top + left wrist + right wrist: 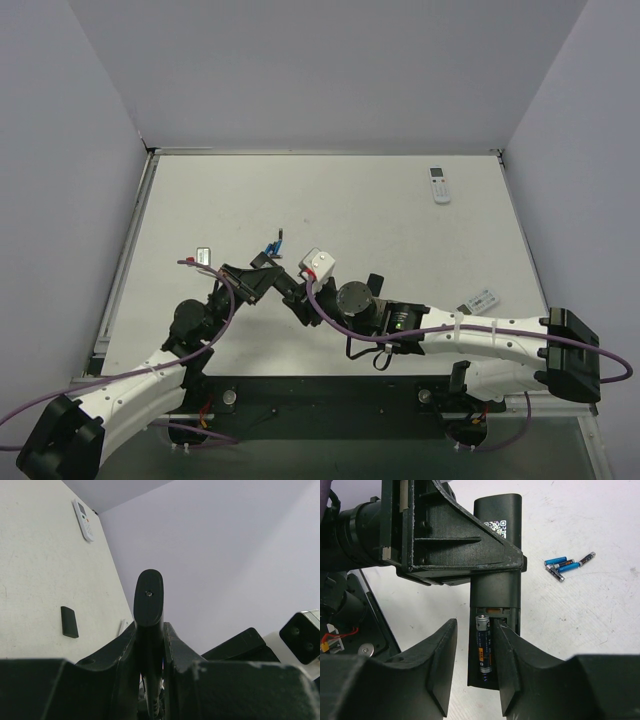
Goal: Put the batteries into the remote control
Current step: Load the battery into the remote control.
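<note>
The dark battery's top end [482, 621] is sticking up out of its slot, so I need to close my right gripper's fingers and push that end [482, 618] down into the remote control.
The black remote control [497, 517] is held off the table by my left gripper [149, 630], which is shut on it nearer one end; its end shows in the left wrist view [149, 597]. Its battery bay is open, and one dark battery [484, 645] lies in the bay's left slot. My right gripper [475, 625] is open at that bay. Its left finger stands off to the left and its right finger [507, 650] lies over the slot beside the battery. Several loose batteries [566, 563], blue and dark, lie on the table beyond; they also show in the top view [272, 245].
A small white remote [439, 184] lies at the far right. A white flat piece [482, 300] lies near the right edge, and a small black piece [375, 283] lies by the right arm. The small grey thing on the left is the camera on my left arm.
</note>
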{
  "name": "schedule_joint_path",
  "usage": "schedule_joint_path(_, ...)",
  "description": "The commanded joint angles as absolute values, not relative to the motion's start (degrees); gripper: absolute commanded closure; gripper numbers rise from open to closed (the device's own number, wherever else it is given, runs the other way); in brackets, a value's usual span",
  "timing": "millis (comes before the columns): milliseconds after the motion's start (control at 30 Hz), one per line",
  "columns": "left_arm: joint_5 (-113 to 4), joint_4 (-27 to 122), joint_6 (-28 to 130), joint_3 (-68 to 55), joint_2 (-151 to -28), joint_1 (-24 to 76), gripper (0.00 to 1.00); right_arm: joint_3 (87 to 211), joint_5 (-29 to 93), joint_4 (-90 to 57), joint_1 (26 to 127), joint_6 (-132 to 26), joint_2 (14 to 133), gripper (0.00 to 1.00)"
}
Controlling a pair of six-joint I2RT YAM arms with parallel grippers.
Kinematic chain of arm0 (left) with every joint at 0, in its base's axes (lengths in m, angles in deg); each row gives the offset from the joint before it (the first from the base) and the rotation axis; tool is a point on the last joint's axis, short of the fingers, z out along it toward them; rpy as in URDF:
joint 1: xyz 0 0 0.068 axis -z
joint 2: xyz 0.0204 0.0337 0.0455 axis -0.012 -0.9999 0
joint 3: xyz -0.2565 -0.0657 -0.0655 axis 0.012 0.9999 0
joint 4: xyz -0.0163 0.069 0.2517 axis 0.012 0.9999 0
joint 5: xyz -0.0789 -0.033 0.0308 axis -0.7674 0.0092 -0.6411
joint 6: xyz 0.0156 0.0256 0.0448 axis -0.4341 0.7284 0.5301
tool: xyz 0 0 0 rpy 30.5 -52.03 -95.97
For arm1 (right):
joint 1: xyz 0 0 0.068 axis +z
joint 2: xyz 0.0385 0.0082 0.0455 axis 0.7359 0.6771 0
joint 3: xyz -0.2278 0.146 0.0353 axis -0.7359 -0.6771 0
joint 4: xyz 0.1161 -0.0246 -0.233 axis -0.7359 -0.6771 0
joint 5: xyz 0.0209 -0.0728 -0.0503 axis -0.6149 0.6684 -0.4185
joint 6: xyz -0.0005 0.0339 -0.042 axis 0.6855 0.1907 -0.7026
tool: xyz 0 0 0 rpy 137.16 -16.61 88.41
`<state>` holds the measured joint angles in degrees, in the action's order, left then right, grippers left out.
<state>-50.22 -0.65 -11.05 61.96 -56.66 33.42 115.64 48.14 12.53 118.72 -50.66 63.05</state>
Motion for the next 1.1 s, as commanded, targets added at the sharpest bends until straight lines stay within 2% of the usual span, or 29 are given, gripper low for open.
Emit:
schedule_joint_path(0,-51.8,-5.8,-12.7,60.0,-56.8,34.1,1.00,118.5,49.3,11.5,118.0,-51.9,60.9,0.66)
schedule_joint_path(233,-51.5,-5.6,-12.6,60.6,-57.0,34.2,1.00,120.1,47.7,9.4,118.0,-52.6,59.2,0.59)
schedule_joint_path(467,-52.0,-5.2,-12.8,60.4,-56.9,34.2,1.00,123.4,43.5,4.3,117.0,-54.9,57.1,0.58)
schedule_joint_path(767,-52.0,-2.3,-12.5,60.0,-55.5,34.2,1.00,131.8,33.9,-13.2,111.7,-52.9,55.2,0.54)
schedule_joint_path(933,-52.1,0.1,-12.5,59.3,-54.8,34.3,1.00,140.2,31.7,-26.9,111.0,-48.8,60.1,0.55)
schedule_joint_path(1067,-52.0,1.8,-12.5,58.8,-54.1,34.3,1.00,142.3,30.0,-30.5,111.0,-46.7,62.6,0.57)
